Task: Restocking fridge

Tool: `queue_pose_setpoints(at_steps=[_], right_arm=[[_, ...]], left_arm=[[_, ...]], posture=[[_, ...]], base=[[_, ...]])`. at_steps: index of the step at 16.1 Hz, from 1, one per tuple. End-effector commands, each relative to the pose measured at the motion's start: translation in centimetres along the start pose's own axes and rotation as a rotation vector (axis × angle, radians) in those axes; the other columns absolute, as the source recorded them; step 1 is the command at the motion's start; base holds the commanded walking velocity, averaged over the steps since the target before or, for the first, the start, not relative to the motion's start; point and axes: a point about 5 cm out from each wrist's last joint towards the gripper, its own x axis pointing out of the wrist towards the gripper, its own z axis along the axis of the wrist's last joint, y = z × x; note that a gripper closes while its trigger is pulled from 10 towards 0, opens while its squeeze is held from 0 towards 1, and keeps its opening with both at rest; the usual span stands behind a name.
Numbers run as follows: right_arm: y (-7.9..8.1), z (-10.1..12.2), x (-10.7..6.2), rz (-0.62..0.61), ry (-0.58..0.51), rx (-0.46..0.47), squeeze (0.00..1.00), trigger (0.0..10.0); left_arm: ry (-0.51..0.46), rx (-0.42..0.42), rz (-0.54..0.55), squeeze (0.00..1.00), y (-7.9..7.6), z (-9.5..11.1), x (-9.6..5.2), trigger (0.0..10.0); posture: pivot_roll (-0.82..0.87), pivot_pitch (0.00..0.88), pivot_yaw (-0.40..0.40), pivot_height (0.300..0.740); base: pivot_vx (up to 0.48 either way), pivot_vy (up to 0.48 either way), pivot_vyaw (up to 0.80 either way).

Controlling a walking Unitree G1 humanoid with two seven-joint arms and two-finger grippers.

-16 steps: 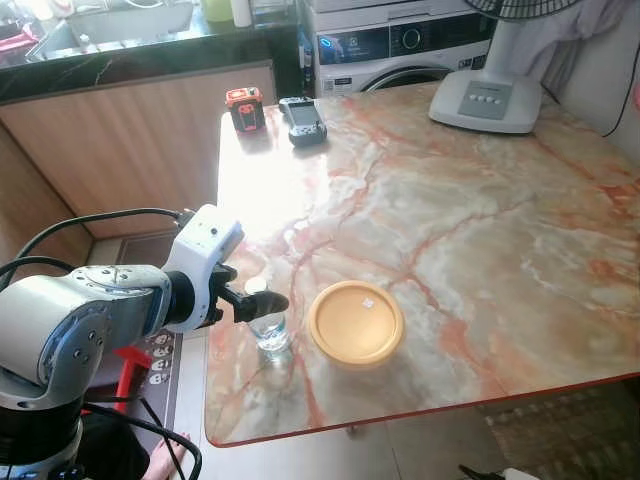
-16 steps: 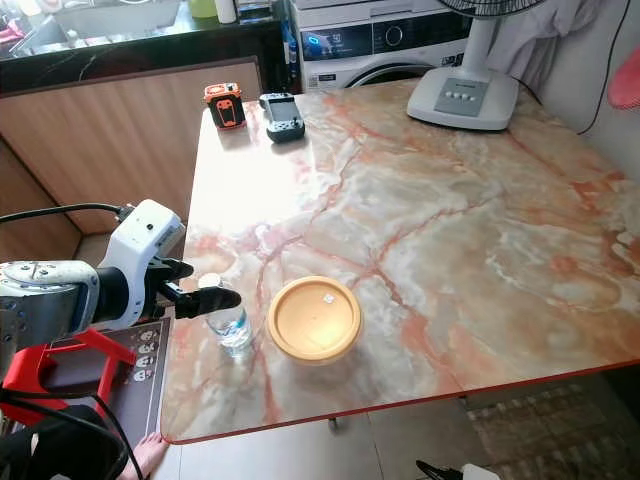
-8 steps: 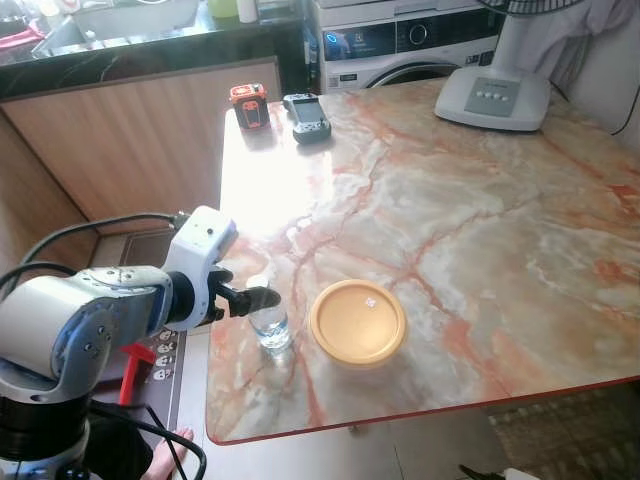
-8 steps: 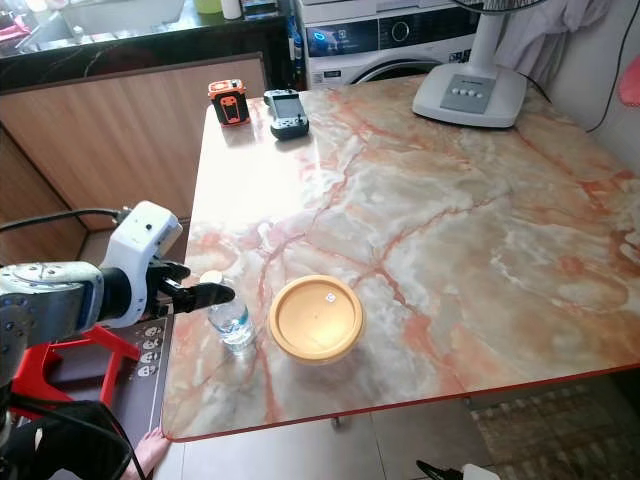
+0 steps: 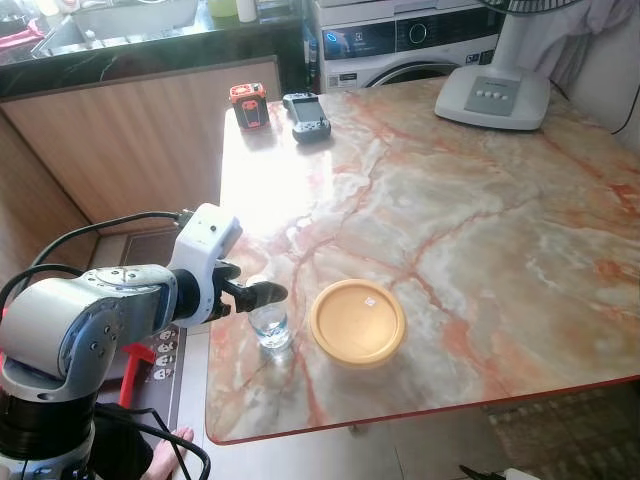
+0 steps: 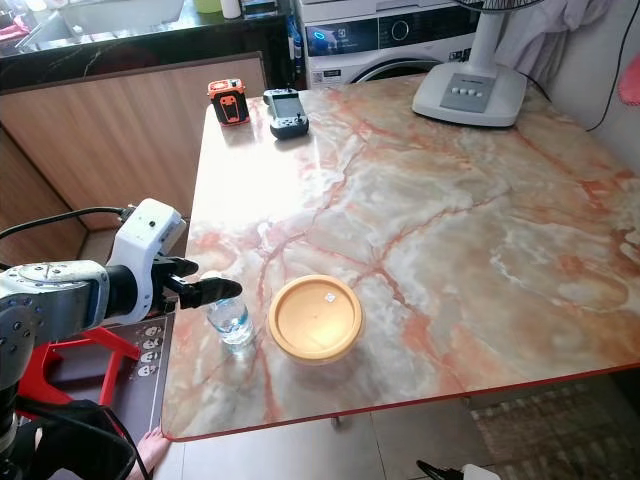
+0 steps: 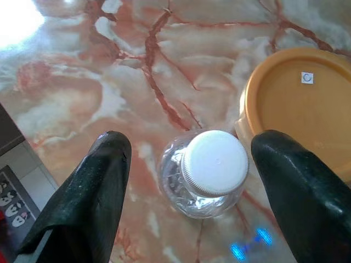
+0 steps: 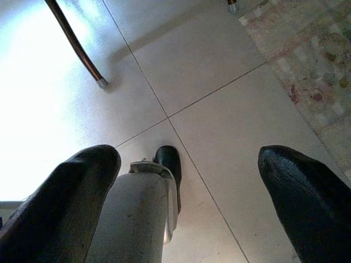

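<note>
The bottle (image 5: 270,328) will come up whole, hanging below its cap, when the robot lifts, because the ridged white cap (image 7: 215,163) sits squarely over the bottle's neck.
A small clear water bottle (image 5: 270,327) with a white cap (image 7: 215,163) stands upright on the marble table (image 5: 480,200), near its front left corner. My left gripper (image 5: 268,293) hovers just above the bottle. It is open, and in the left wrist view its black fingers (image 7: 104,181) stand wide on either side of the cap without touching it. A round yellow lidded container (image 5: 357,322) sits right beside the bottle. My right gripper (image 8: 186,159) hangs open over the tiled floor.
An orange device (image 5: 248,106) and a dark controller (image 5: 304,117) lie at the table's far left corner. A fan base (image 5: 492,98) stands at the far right. A wooden counter (image 5: 130,130) and a washing machine (image 5: 400,45) lie beyond.
The head view shifted slightly. My left gripper stays over the bottle, its fingers having drawn partway together above the cap.
</note>
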Motion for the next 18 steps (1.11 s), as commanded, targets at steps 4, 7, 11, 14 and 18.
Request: queue_pose_setpoints(at_steps=[4, 7, 11, 14, 18], right_arm=[[0.07, -0.57, -0.11, 0.002, 0.020, 0.003, 0.00, 10.0], [0.09, -0.59, -0.12, 0.000, 0.018, 0.008, 0.00, 10.0], [0.17, -0.73, -0.14, 0.002, 0.022, 0.012, 0.00, 10.0], [0.20, -0.75, -0.14, 0.004, 0.022, 0.011, 0.00, 10.0], [0.15, -0.78, -0.16, -0.006, 0.020, 0.029, 0.00, 10.0]], left_arm=[[0.019, 0.001, -0.023, 0.00, -0.35, -0.50, -0.02, 2.1], [0.012, 0.012, -0.016, 0.00, -0.31, -0.46, -0.05, 10.0], [0.012, 0.021, -0.023, 0.00, -0.40, -0.43, -0.12, 1.1], [0.010, 0.024, -0.021, 0.00, -0.40, -0.43, -0.15, 0.0], [0.010, 0.031, -0.023, 0.00, -0.59, -0.44, -0.13, 0.0]], posture=[[0.22, 0.075, 0.076, 0.740], [0.22, 0.078, 0.080, 0.740], [0.22, 0.080, 0.086, 0.740], [0.22, 0.082, 0.087, 0.740], [0.23, 0.080, 0.084, 0.740]], base=[[0.000, 0.000, 0.00], [0.000, 0.000, 0.00], [0.000, 0.000, 0.00], [0.000, 0.000, 0.00], [0.000, 0.000, 0.00]])
